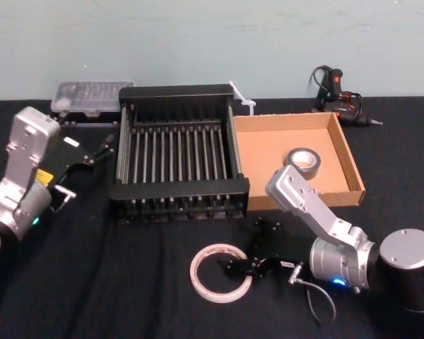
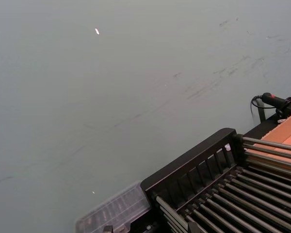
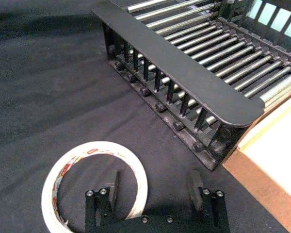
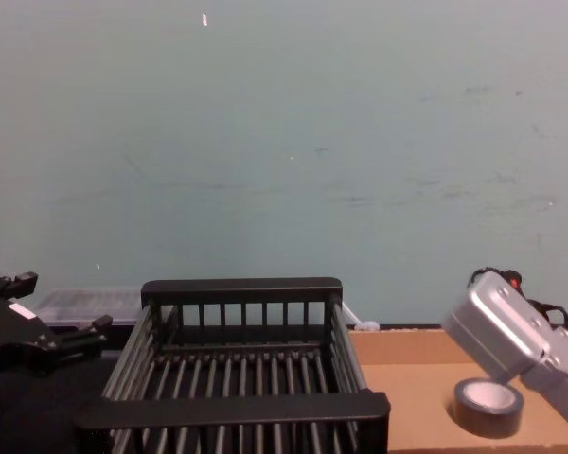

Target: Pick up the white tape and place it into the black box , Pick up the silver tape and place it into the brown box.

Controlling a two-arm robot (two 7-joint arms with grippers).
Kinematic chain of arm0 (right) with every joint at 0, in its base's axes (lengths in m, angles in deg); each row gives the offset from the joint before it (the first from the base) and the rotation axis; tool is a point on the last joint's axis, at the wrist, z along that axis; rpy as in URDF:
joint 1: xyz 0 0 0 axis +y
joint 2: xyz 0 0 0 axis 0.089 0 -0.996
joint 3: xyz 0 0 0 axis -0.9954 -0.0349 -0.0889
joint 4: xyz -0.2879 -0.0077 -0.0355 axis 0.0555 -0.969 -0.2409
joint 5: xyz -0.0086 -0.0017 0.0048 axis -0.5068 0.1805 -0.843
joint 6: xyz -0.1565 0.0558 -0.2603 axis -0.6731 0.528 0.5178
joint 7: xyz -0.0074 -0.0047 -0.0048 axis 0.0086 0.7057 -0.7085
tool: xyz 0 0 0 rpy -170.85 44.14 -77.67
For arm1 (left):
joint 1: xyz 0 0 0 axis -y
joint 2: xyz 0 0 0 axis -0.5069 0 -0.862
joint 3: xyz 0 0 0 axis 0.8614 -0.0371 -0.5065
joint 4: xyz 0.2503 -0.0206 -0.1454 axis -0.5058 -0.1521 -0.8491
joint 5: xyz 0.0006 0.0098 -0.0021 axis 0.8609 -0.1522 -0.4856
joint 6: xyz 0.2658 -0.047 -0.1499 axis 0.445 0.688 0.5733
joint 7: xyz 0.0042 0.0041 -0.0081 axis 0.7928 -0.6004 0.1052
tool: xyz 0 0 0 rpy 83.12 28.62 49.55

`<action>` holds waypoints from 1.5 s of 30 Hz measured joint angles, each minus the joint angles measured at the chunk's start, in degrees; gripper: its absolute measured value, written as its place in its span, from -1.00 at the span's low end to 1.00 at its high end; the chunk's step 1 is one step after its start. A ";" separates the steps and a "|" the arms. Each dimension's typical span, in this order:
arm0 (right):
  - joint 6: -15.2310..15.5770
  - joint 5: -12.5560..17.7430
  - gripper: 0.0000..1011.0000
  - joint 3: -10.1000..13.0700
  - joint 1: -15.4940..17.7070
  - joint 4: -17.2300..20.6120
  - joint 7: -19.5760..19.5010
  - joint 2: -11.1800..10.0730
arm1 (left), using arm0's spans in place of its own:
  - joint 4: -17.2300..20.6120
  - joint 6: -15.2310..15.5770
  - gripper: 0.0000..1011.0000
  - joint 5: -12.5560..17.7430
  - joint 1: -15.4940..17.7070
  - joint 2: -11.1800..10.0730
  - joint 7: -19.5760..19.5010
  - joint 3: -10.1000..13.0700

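Observation:
My gripper will drop the tape, and it will land flat across the black box's bars (image 4: 241, 383) because they are closer together than the white tape's width (image 3: 98, 146).
The white tape (image 1: 218, 272) (image 3: 56, 177) lies flat on the black cloth in front of the black box (image 1: 178, 189) (image 3: 179, 73) (image 4: 241, 409). My right gripper (image 1: 244, 247) (image 3: 155, 187) is low over the tape's right edge and open. One finger is inside the ring and the other is outside it. The silver tape (image 1: 302, 160) (image 4: 488, 405) rests flat in the brown box (image 1: 268, 152) (image 3: 276, 160), which sits against the black box's right side. My left gripper (image 1: 95, 150) (image 4: 43, 317) hovers open and holding nothing at the black box's left side.
A clear plastic case (image 1: 92, 95) (image 2: 114, 213) lies behind the black box at the back left. A black hand tool with a cord (image 1: 339, 95) (image 2: 276, 102) sits at the back right. A small white object (image 1: 242, 99) stands behind the two boxes. A pale wall closes the back.

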 joint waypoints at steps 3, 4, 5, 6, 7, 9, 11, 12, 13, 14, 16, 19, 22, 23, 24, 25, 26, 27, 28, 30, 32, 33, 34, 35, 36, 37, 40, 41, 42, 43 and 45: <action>-0.01 0.01 0.72 -0.01 0.00 0.02 0.00 0.00 | 0.00 0.00 0.98 0.00 0.00 0.00 0.00 0.00; -0.02 0.01 0.70 -0.02 0.00 0.02 -0.01 0.00 | 0.00 0.00 0.98 0.00 0.00 0.00 0.00 0.00; -0.02 0.02 0.58 -0.03 0.00 0.03 0.00 0.00 | 0.00 0.00 0.98 0.00 0.00 0.00 0.00 0.00; -0.03 0.02 0.58 -0.03 0.00 0.03 -0.01 0.00 | 0.00 0.00 0.98 0.00 0.00 0.00 0.00 0.00; -0.03 0.02 0.51 -0.03 0.00 0.03 -0.01 0.00 | 0.00 0.00 0.98 0.00 0.00 0.00 0.00 0.00; -0.04 0.03 0.40 -0.04 0.00 0.03 -0.02 0.00 | 0.00 0.00 0.98 0.00 0.00 0.00 0.00 0.00; -0.05 0.03 0.29 -0.05 0.00 0.03 -0.02 0.00 | 0.00 0.00 0.98 0.00 0.00 0.00 0.00 0.00; -0.06 0.03 0.21 -0.05 0.00 0.03 -0.02 0.00 | 0.00 0.00 0.98 0.00 0.00 0.00 0.00 0.00; -0.07 0.03 0.13 -0.05 0.00 0.03 -0.02 0.00 | 0.00 0.00 0.98 0.00 0.00 0.00 0.00 0.00; -0.07 0.03 0.08 -0.05 0.00 0.03 -0.03 0.00 | 0.00 0.00 0.98 0.00 0.00 0.00 0.00 0.00; -0.08 0.04 -0.04 -0.05 0.00 0.03 -0.03 0.00 | 0.00 0.00 0.98 0.00 0.00 0.00 0.00 0.00; -0.08 0.04 -0.24 -0.05 0.00 0.03 -0.04 0.00 | 0.00 0.00 0.98 0.00 0.00 0.00 0.00 0.00; -0.08 0.04 -0.40 -0.05 0.00 0.03 -0.04 0.00 | 0.00 0.00 0.98 0.00 0.00 0.00 0.00 0.00; -0.08 0.04 -0.47 -0.05 0.00 0.03 -0.04 0.00 | 0.00 0.00 0.98 0.00 0.00 0.00 0.00 0.00; -0.08 0.04 -0.59 -0.05 0.00 0.03 -0.04 0.00 | 0.00 0.00 0.98 0.00 0.00 0.00 0.00 0.00; -0.08 0.04 -0.59 -0.05 0.00 0.03 -0.04 0.00 | 0.00 0.00 0.98 0.00 0.00 0.00 0.00 0.00; -0.08 0.04 -0.67 -0.05 0.00 0.03 -0.05 0.00 | 0.00 0.00 0.98 0.00 0.00 0.00 0.00 0.00; -0.08 0.04 -0.71 -0.05 0.00 0.03 -0.05 0.00 | 0.00 0.00 0.98 0.00 0.00 0.00 0.00 0.00; -0.08 0.04 -0.79 -0.05 0.00 0.03 -0.05 0.00 | 0.00 0.00 0.98 0.00 0.00 0.00 0.00 0.00; -0.09 0.04 -0.80 -0.05 0.00 0.03 -0.05 0.00 | 0.00 0.00 0.98 0.00 0.00 0.00 0.00 0.00; -0.09 0.03 -0.80 -0.05 0.00 0.03 -0.05 0.00 | 0.00 0.00 0.98 0.00 0.00 0.00 0.00 0.00; -0.08 0.04 -0.80 -0.05 0.00 0.03 -0.05 0.00 | 0.00 0.00 0.98 0.00 0.00 0.00 0.00 0.00; -0.09 0.04 -0.80 -0.05 0.00 0.03 -0.05 0.00 | 0.00 0.00 0.98 0.00 0.00 0.00 0.00 0.00; -0.08 0.04 -0.81 -0.05 0.00 0.03 -0.05 0.00 | 0.00 0.00 0.98 0.00 0.00 0.00 0.00 0.00; -0.08 0.04 -0.80 -0.05 0.00 0.03 -0.05 0.00 | 0.00 0.00 0.98 0.00 0.00 0.00 0.00 0.00; -0.08 0.04 -0.80 -0.05 0.00 0.03 -0.05 0.00 | 0.00 0.00 0.98 0.00 0.00 0.00 0.00 0.00; -0.08 0.03 -0.81 -0.05 0.00 0.03 -0.05 0.00 | 0.00 0.00 0.98 0.00 0.00 0.00 0.00 0.00; -0.08 0.04 -0.81 -0.05 0.00 0.03 -0.05 0.00 | 0.00 0.00 0.98 0.00 0.00 0.00 0.00 0.00; -0.10 0.03 -0.81 -0.04 0.00 0.03 -0.05 0.00 | 0.00 0.00 0.98 0.00 0.00 0.00 0.00 0.00; -0.16 0.02 -0.81 -0.03 0.00 0.03 -0.05 0.00 | 0.00 0.00 0.98 0.00 0.00 0.00 0.00 0.00; -0.63 -0.04 -0.81 -0.01 0.07 0.01 -0.05 -0.06 | 0.00 0.00 0.98 0.00 0.00 0.00 0.00 0.00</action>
